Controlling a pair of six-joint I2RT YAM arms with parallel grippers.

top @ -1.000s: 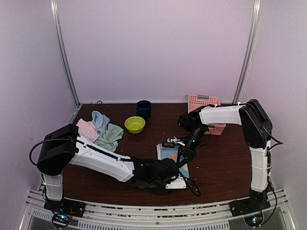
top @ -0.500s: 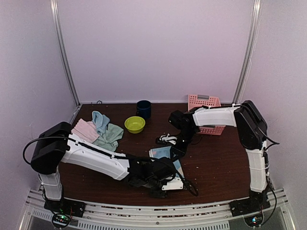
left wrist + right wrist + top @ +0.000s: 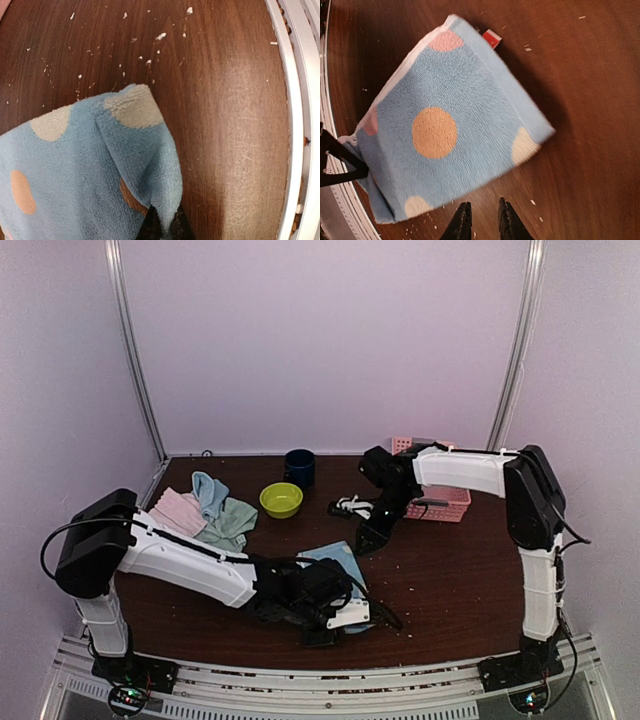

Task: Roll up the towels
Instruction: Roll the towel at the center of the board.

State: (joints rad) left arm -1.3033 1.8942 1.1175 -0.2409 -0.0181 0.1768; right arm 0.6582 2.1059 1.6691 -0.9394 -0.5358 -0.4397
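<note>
The towel's cream end (image 3: 134,106) is lying loose and my left gripper is pinching only the middle of the towel's fold. My right gripper should therefore pinch the fold (image 3: 151,160) next to that end before rolling.
The light blue towel with pink and orange patches (image 3: 335,558) lies mostly flat on the table near the front, and also shows in the left wrist view (image 3: 75,170) and the right wrist view (image 3: 450,120). My left gripper (image 3: 338,618) is shut on this towel's near edge, a fold pinched between its dark fingertips (image 3: 150,227). My right gripper (image 3: 366,540) hovers just beyond the towel's far edge, with its jaws a little apart and empty (image 3: 483,207). The pink towel (image 3: 180,510), the plain pale blue towel (image 3: 205,488) and the mint green towel (image 3: 232,522) lie heaped at the back left.
A lime-green bowl (image 3: 281,500) and a dark blue cup (image 3: 299,468) stand at the back middle. A pink lattice basket (image 3: 440,502) stands at the back right, partly behind the right arm. The table's metal front rail (image 3: 300,125) runs close beside the left gripper. Crumbs dot the wood.
My right gripper has drawn back from the towel toward the far side. My left gripper has shifted left with the towel's edge, and the towel has slid along with it, still mostly flat.
</note>
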